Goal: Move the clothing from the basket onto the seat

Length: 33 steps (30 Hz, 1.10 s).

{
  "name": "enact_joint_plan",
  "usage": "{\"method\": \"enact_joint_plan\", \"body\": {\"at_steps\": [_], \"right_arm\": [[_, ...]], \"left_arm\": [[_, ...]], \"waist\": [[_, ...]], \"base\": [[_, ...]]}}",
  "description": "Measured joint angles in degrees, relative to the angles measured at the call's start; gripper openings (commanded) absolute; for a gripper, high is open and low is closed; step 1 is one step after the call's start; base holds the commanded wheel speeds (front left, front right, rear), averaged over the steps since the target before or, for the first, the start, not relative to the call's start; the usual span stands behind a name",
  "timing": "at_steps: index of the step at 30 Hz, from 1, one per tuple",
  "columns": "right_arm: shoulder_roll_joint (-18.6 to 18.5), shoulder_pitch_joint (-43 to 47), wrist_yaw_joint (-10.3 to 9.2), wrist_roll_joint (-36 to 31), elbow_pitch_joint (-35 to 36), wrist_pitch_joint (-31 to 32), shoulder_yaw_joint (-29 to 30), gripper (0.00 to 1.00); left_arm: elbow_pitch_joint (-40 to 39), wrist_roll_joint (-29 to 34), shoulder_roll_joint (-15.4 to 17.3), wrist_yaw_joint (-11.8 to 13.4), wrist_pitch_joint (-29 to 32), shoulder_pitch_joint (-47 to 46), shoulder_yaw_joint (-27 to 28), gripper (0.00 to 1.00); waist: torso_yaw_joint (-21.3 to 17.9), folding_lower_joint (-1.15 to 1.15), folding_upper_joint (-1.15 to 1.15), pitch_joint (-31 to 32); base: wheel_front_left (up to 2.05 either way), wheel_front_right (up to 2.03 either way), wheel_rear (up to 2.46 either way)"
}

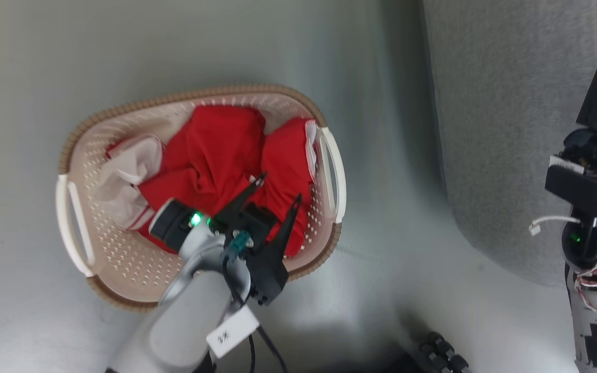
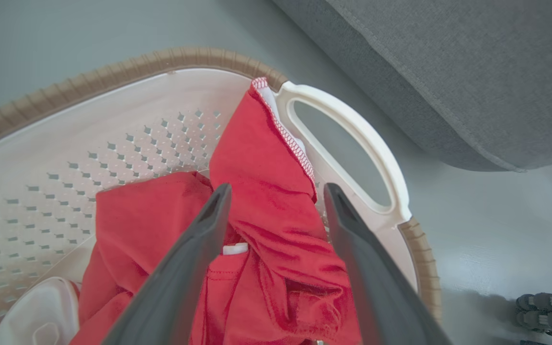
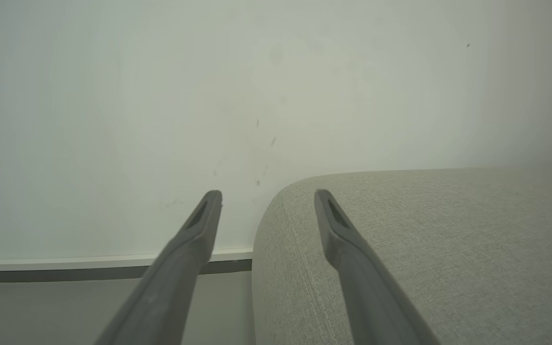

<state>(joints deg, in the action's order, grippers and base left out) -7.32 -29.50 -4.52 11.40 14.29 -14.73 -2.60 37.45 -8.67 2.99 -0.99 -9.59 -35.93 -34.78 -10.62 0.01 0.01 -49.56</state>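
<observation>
The raised red fold [image 1: 287,155] lies partly on top of the other red clothing with nothing over it, so it will leave the rest of the clothing behind when I lift it.
The cream basket [image 1: 122,259] with a brown rim stands on the grey floor and holds the crumpled red clothing [image 1: 226,150] with white panels. My left gripper [image 1: 280,189] hangs open over the basket's right half, fingers apart above a raised red fold [image 2: 276,211] beside the white handle [image 2: 352,129]. The clothing lies loose between the fingers. The grey seat [image 1: 506,119] rises at the right of the basket. My right gripper [image 3: 267,199] is open with nothing between its fingers, pointing along the seat's rounded edge [image 3: 400,239] toward a pale wall.
Grey floor surrounds the basket. The robot's dark body and cabling [image 1: 594,217] stand at the far right. A small dark ribbed object [image 1: 441,352] lies on the floor at the bottom edge. A white skirting board [image 3: 89,263] runs along the wall.
</observation>
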Motion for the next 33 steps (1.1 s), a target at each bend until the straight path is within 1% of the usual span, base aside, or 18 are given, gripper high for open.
{"method": "enact_joint_plan", "body": {"at_steps": [3, 11, 14, 22, 23, 24, 25, 26, 30, 33], "right_arm": [[0.3, -1.2, 0.01, 0.0, 0.7, 0.0, -0.1, 1.00], [0.6, -2.5, 0.51, -0.4, -0.3, 0.0, 0.1, 1.00], [0.8, -2.9, 0.59, -0.4, -0.6, 0.0, 0.1, 1.00], [1.2, -3.8, 1.09, -0.8, -1.2, 0.0, 0.0, 1.00], [1.2, -3.9, 1.15, -0.8, -1.3, 0.0, 0.0, 1.00], [1.3, -3.9, 1.42, -0.8, -1.5, 0.0, 0.0, 1.00], [1.4, -3.9, 1.49, -0.8, -1.6, 0.0, 0.0, 1.00], [1.5, -4.0, 1.49, -0.9, -1.8, 0.0, 0.0, 1.00], [1.7, -4.0, 1.52, -1.2, -3.0, 0.0, 0.0, 1.00], [1.7, -4.0, 2.02, -1.3, -3.8, 0.0, 0.0, 1.00]], "left_arm": [[1.2, -0.3, 0.0, 0.1, 0.4, -2.2, -0.4, 1.00], [5.0, -1.5, 0.0, 2.0, 0.9, -5.9, -0.6, 1.00], [6.3, -2.0, 0.0, 2.5, 0.8, -6.3, -0.6, 1.00], [9.3, -3.3, 0.0, 2.6, 0.8, -8.0, -1.4, 1.00], [9.7, -4.0, 0.0, 2.6, 0.8, -8.3, -1.6, 0.79], [9.9, -4.5, 0.0, 2.6, 0.8, -8.5, -1.7, 0.55], [10.0, -4.7, 0.0, 2.6, 0.8, -8.7, -1.9, 0.25], [10.1, -4.9, 0.0, 2.6, 0.8, -8.9, -2.2, 0.00], [10.4, -5.8, 0.0, 2.5, -0.2, -9.6, -3.3, 0.00], [10.5, -6.5, 0.0, 2.5, -1.0, -9.6, -4.0, 0.00]], "waist": [[-0.4, 0.00, 0.00, -2.3], [-1.5, 0.00, 0.00, -7.5], [-1.8, 0.00, 0.00, -8.7], [-2.5, -0.01, -0.01, -10.1], [-2.6, -0.01, 0.00, -10.2], [-2.7, -0.01, -0.01, -10.3], [-2.8, -0.01, -0.01, -10.3], [-2.9, -0.01, -0.01, -10.4], [-2.9, -0.01, -0.01, -10.1], [-2.8, -0.01, -0.01, -9.5]], "base": [[0.00, 0.00, 0.00], [0.00, 0.00, 0.00], [0.00, 0.00, 0.00], [0.00, 0.00, 0.00], [0.00, 0.00, 0.00], [0.00, 0.00, 0.00], [0.00, 0.00, 0.00], [0.00, 0.00, 0.00], [0.00, 0.00, 0.00], [0.00, 0.00, 0.00]]}}
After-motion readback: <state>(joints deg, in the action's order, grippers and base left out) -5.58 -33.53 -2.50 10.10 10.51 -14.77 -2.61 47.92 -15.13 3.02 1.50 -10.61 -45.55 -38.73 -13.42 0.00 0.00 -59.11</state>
